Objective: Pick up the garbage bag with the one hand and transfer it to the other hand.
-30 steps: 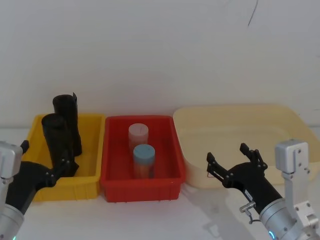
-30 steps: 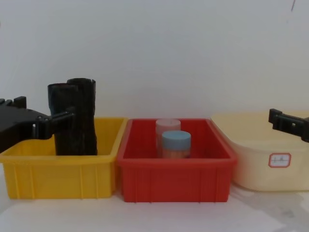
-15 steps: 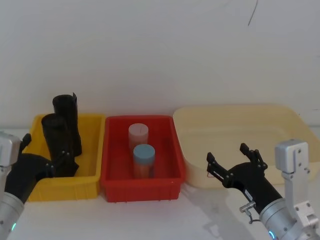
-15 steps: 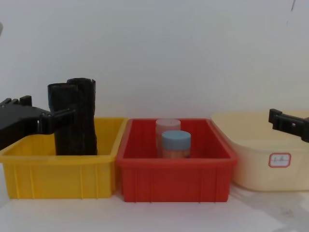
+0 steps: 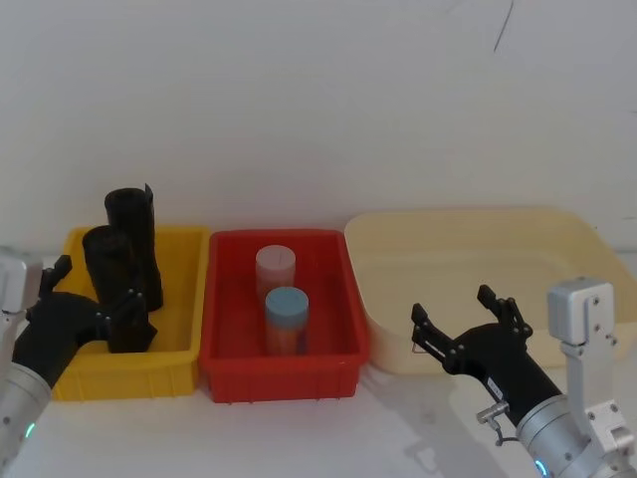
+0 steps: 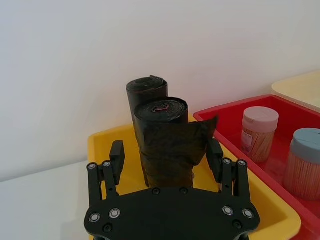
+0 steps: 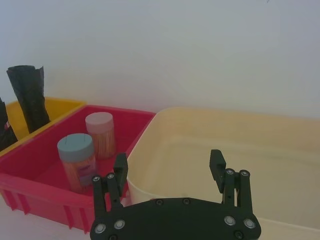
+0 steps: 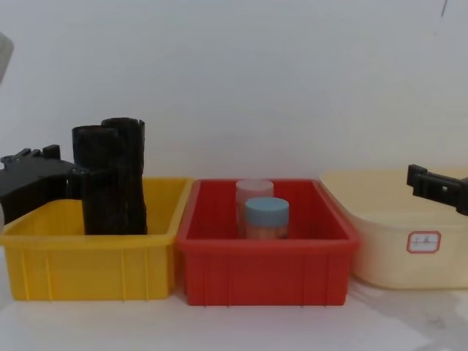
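Observation:
My left gripper's fingers have the bag's flap [image 6: 206,133] sticking out between them, so the loose flap should stay pinned to the roll when I lift the nearer garbage bag [image 6: 166,142].
Two black garbage bag rolls stand upright in the yellow bin [image 5: 184,344]. The nearer garbage bag [image 5: 109,261] [image 6: 165,135] [image 8: 97,186] stands in front of the second roll [image 5: 136,234] [image 8: 128,172]. My left gripper [image 5: 95,291] [image 6: 166,159] [image 8: 69,179] is open, its fingers on either side of the nearer roll at about mid height; whether they touch it I cannot tell. My right gripper [image 5: 453,311] [image 7: 168,165] [image 8: 431,184] hovers open in front of the cream tub, holding nothing.
A red bin [image 5: 224,373] in the middle holds a pink-lidded jar [image 5: 276,267] and a blue-lidded jar [image 5: 287,317]. A large cream tub [image 5: 557,234] stands at the right. A white wall rises close behind the bins.
My left gripper has moved forward over the yellow bin's near corner, so its fingers now flank the nearer roll. The right arm has not moved.

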`<action>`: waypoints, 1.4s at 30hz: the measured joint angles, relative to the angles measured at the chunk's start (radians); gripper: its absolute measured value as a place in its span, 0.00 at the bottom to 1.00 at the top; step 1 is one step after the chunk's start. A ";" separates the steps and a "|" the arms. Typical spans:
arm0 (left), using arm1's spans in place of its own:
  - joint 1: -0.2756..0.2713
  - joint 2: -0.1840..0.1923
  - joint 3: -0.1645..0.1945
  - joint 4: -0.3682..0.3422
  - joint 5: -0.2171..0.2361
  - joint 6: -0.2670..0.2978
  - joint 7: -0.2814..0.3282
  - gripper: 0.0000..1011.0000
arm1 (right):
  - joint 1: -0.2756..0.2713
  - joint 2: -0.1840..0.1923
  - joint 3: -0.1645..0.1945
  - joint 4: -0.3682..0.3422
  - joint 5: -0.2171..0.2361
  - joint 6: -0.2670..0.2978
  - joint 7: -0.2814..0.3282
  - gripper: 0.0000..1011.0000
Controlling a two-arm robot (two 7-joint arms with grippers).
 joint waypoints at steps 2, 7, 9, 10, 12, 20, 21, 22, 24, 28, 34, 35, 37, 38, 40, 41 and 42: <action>-0.009 -0.002 0.001 0.011 -0.003 -0.002 -0.010 0.99 | 0.000 0.000 0.000 0.000 0.000 0.000 0.000 0.99; -0.037 -0.009 0.001 0.049 -0.010 -0.007 -0.037 0.99 | 0.000 0.000 0.000 0.000 0.000 0.000 0.000 0.99; -0.044 -0.011 0.001 0.058 -0.012 -0.008 -0.044 0.99 | 0.000 0.000 0.000 0.000 0.000 0.000 0.000 0.99; -0.051 -0.013 0.001 0.066 -0.015 -0.009 -0.052 0.99 | 0.000 0.000 0.000 0.000 0.000 0.000 0.000 0.99; -0.057 -0.016 0.001 0.076 -0.017 -0.010 -0.059 0.99 | 0.000 0.000 0.000 0.000 0.000 0.000 0.000 0.99; -0.082 -0.027 -0.004 0.107 -0.029 -0.010 -0.087 0.87 | 0.000 0.000 0.000 0.000 0.000 0.000 0.000 0.99; -0.083 -0.028 -0.004 0.109 -0.030 -0.010 -0.090 0.86 | 0.000 0.000 0.000 0.000 0.000 0.000 0.000 0.99; -0.086 -0.030 -0.005 0.111 -0.031 -0.009 -0.093 0.82 | 0.000 0.000 0.000 0.000 0.000 0.000 0.000 0.99; -0.089 -0.031 -0.007 0.114 -0.032 -0.007 -0.097 0.77 | 0.000 0.000 0.000 0.000 0.000 0.000 0.000 0.99; -0.091 -0.033 -0.008 0.115 -0.032 -0.004 -0.103 0.65 | 0.000 0.000 0.000 0.000 0.000 0.000 0.000 0.99; -0.095 -0.037 -0.009 0.114 -0.032 0.003 -0.113 0.55 | 0.000 0.000 0.000 0.000 0.000 0.000 0.000 0.99; -0.095 -0.037 -0.009 0.112 -0.032 0.004 -0.114 0.55 | 0.000 0.000 0.000 0.000 0.000 0.000 0.000 0.99; -0.097 -0.038 -0.009 0.106 -0.030 0.007 -0.118 0.54 | 0.000 0.000 0.000 0.000 0.000 0.000 0.000 0.99; -0.098 -0.038 -0.009 0.100 -0.029 0.008 -0.122 0.53 | 0.000 0.000 0.000 0.000 0.000 0.000 0.000 0.99; -0.100 -0.038 -0.009 0.093 -0.028 0.010 -0.126 0.53 | 0.000 0.000 0.000 0.000 0.000 0.000 0.000 0.99; -0.102 -0.038 -0.008 0.090 -0.027 0.011 -0.129 0.52 | 0.000 0.000 0.000 0.000 0.000 0.000 0.000 0.99; -0.104 -0.037 -0.007 0.083 -0.025 0.013 -0.135 0.52 | 0.000 0.000 0.000 0.000 0.000 0.000 0.000 0.99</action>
